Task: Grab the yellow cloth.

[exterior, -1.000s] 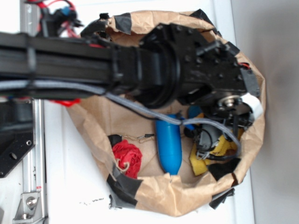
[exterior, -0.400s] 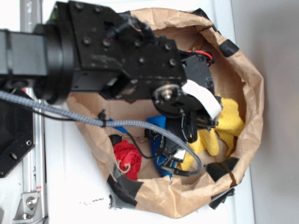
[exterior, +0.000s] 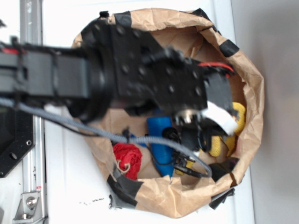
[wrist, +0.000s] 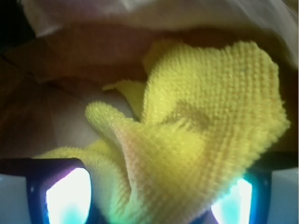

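My gripper will lift the yellow cloth's wide flap (wrist: 224, 88) and it will gather into a narrow tongue, because soft creases (wrist: 127, 151) run down between my gripper's fingers.
The yellow cloth (wrist: 210, 107) fills the wrist view, bunched in a ridge with a fine waffle weave. It lies on the brown paper floor of the bag. My gripper (wrist: 149, 198) is open, its fingers (wrist: 65, 196) standing wide apart at the bottom corners with the cloth's fold between them. In the exterior view only parts of the yellow cloth (exterior: 239, 115) show by the bag's right wall. My gripper (exterior: 205, 140) reaches down into it, and the black arm hides the rest.
A crumpled brown paper bag (exterior: 187, 201) with black tape patches holds everything. Inside lie a blue cylinder (exterior: 159, 135) and a red knitted bundle (exterior: 127, 157) with tan string. A grey cable loops across. A metal rail (exterior: 28, 163) runs along the left.
The arm has swung about and the gripper has dropped onto the yellow cloth, which lay more exposed at the right moments ago and is now mostly covered.
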You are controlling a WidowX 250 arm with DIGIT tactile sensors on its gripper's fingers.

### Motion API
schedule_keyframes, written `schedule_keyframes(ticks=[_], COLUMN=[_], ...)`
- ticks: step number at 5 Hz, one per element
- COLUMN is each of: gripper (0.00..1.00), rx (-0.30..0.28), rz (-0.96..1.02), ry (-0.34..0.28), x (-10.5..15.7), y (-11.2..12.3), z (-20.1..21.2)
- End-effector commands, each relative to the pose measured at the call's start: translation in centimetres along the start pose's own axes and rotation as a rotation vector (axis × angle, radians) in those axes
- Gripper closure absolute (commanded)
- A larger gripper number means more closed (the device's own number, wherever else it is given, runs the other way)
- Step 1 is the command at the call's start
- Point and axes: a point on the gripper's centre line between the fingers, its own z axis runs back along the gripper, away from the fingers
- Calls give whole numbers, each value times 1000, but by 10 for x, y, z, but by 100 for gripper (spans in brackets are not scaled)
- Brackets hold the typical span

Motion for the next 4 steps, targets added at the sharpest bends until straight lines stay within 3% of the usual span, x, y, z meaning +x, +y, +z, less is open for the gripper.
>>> schedule_keyframes(ticks=[1,2,3,4], gripper=[100,100,100,100], rx=[-37,-49,-137,-135], rz=[43,84,203,258], ry=[-28,-22,-4,-33], x=[31,30,26,26], y=[3,7,26,32], z=[-4,-3,15,36])
